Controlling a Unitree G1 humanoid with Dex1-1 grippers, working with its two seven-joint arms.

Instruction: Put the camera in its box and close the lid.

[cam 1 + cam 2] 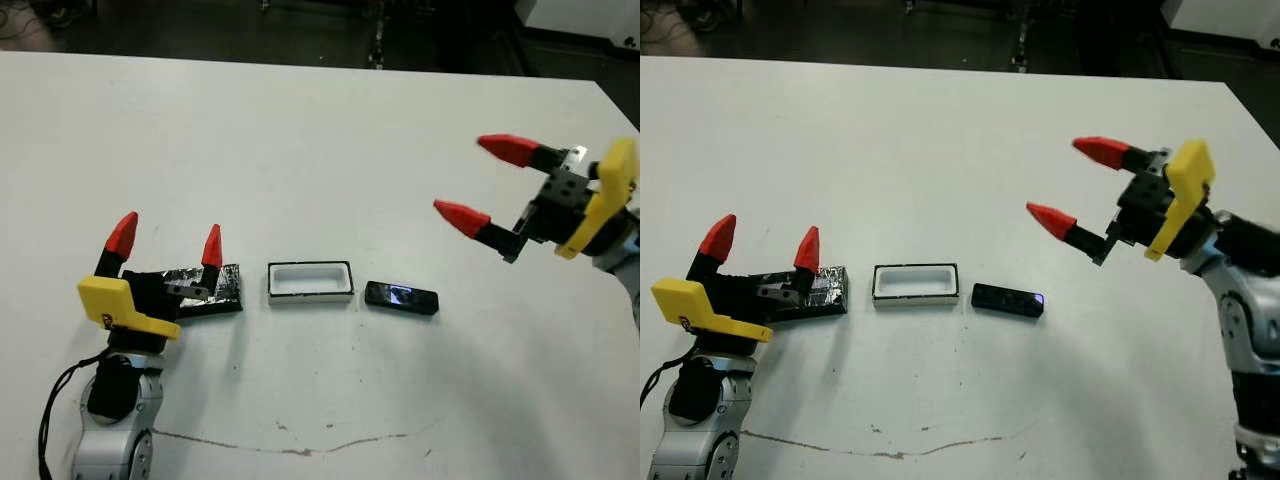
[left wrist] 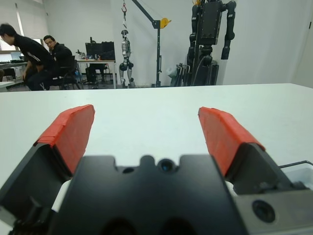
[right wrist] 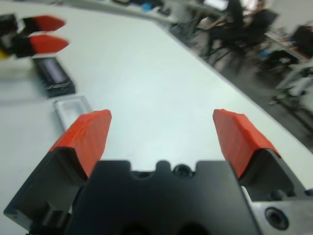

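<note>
The slim black camera's shape (image 1: 401,298) fits the long hollow in the white box (image 1: 310,277), so the camera will sit flat inside when I lower it.
The white box (image 1: 310,295) with its thin black rim lies open in the middle of the table. Just right of it lies the slim black camera (image 1: 401,297), showing a bluish glint. Left of the box is the glossy, crinkled black lid (image 1: 222,284), its left part hidden by my left gripper (image 1: 167,240). That gripper is open, fingers pointing away, nothing between them. My right gripper (image 1: 458,172) hovers open above the table, right of and beyond the camera, holding nothing. The right wrist view shows the box (image 3: 73,108), the lid (image 3: 54,76) and the left gripper (image 3: 41,32).
A thin brownish line (image 1: 290,448) marks the table near its front edge. Beyond the far table edge, two people (image 2: 34,54) sit at desks, and robot stands (image 2: 210,34) rise behind.
</note>
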